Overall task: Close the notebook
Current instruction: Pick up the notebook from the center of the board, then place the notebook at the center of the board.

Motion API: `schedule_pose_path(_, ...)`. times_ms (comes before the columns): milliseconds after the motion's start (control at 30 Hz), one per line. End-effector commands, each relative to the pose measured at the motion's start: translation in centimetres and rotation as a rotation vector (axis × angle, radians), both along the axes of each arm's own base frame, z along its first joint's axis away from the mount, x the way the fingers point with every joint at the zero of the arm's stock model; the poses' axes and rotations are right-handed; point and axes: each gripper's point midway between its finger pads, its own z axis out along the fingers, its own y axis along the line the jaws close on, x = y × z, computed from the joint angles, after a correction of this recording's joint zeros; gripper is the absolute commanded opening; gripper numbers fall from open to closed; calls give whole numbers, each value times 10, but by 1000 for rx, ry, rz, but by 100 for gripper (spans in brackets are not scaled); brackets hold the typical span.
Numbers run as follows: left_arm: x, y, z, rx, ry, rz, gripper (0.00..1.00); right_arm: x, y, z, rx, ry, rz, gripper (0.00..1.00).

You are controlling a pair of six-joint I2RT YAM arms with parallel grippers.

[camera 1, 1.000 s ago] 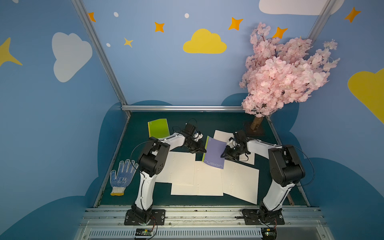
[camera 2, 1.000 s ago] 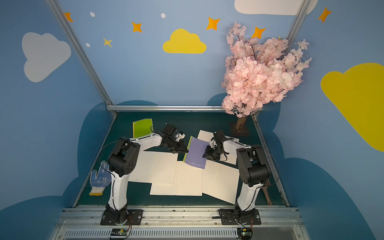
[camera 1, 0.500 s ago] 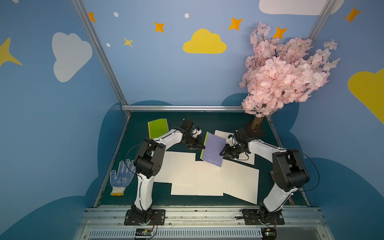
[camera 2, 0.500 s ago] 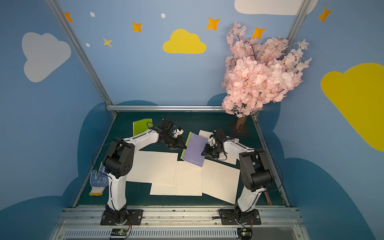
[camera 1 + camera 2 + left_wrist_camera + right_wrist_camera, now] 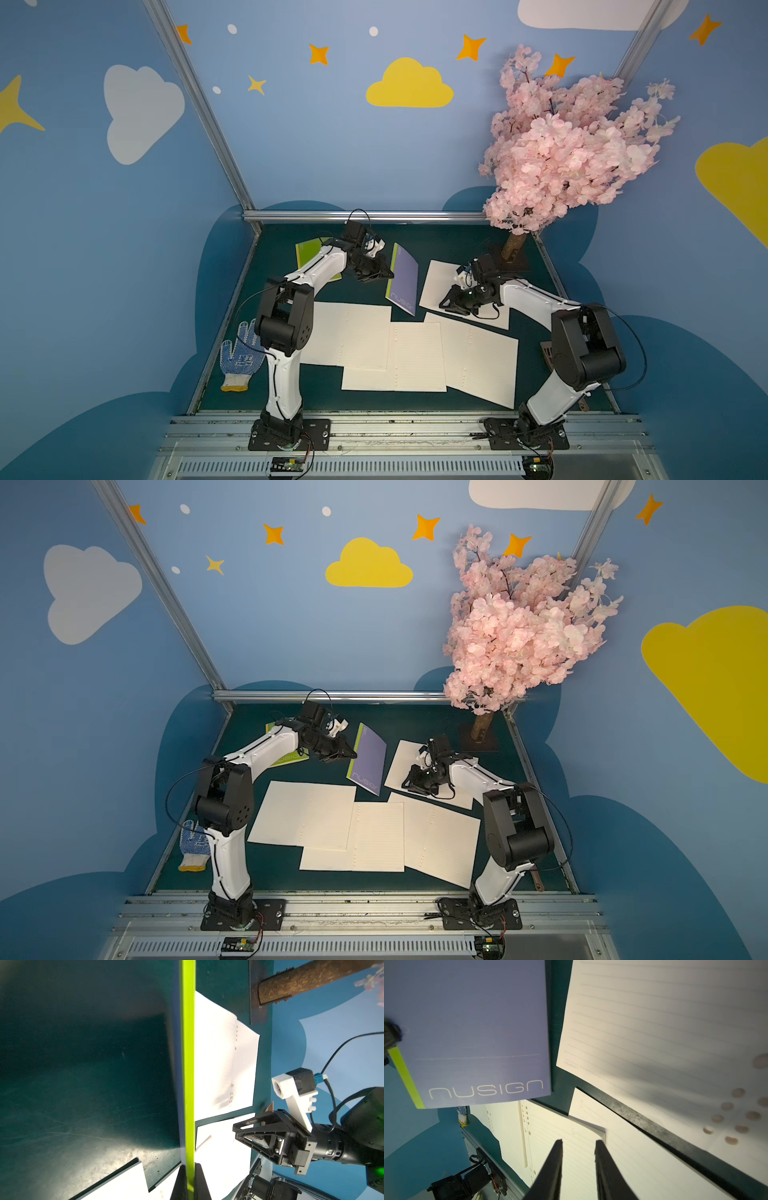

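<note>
My left gripper keeps lowering the purple notebook, which hangs shut by its green edge (image 5: 389, 287), onto the clear mat (image 5: 365, 291) until the notebook's cover lies flat.
The notebook (image 5: 403, 282) (image 5: 368, 760) has a purple cover and a lime-green strip along one edge. It hangs above the mat, tilted nearly upright, with its covers together. My left gripper (image 5: 388, 274) (image 5: 353, 754) is shut on its green edge. In the left wrist view the notebook (image 5: 188, 1064) shows edge-on as a green band pinched in the left gripper (image 5: 190, 1167). My right gripper (image 5: 446, 305) (image 5: 409, 782) stands open to the right of the notebook, apart from it and low over a loose sheet. The right wrist view shows the purple cover (image 5: 473, 1032) beyond the empty right gripper (image 5: 578, 1142).
Several loose lined sheets (image 5: 415, 353) lie across the dark green mat, one (image 5: 436, 278) under the right gripper. A green notebook (image 5: 309, 253) lies at the back left, partly under the left arm. A dotted glove (image 5: 241, 357) lies at the left edge. A pink blossom tree (image 5: 561, 158) stands back right.
The left gripper has carried the notebook up and toward the back, and it now stands steeper. The right gripper, which was at the notebook's right edge, has risen a little, and the notebook has moved away from it.
</note>
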Motion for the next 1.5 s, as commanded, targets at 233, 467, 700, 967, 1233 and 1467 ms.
schedule_pose_path(233, 47, 43, -12, 34, -40, 76, 3, -5, 1, 19, 3, -32, 26, 30)
schedule_pose_path(467, 70, 66, -30, 66, -38, 107, 3, -8, 0, 20, 4, -32, 28, 30)
schedule_pose_path(700, 87, 92, -46, 98, -22, 142, 3, -11, -1, 20, -1, -32, 32, 30)
schedule_pose_path(967, 95, 107, -63, 119, 10, 153, 3, -11, -2, 19, -6, -29, 33, 30)
schedule_pose_path(1233, 100, 116, -69, 162, 21, 142, 7, -10, -1, 19, -6, -26, 35, 30)
schedule_pose_path(1467, 101, 121, -66, 173, 21, 150, 10, -11, -2, 17, -6, -21, 33, 30)
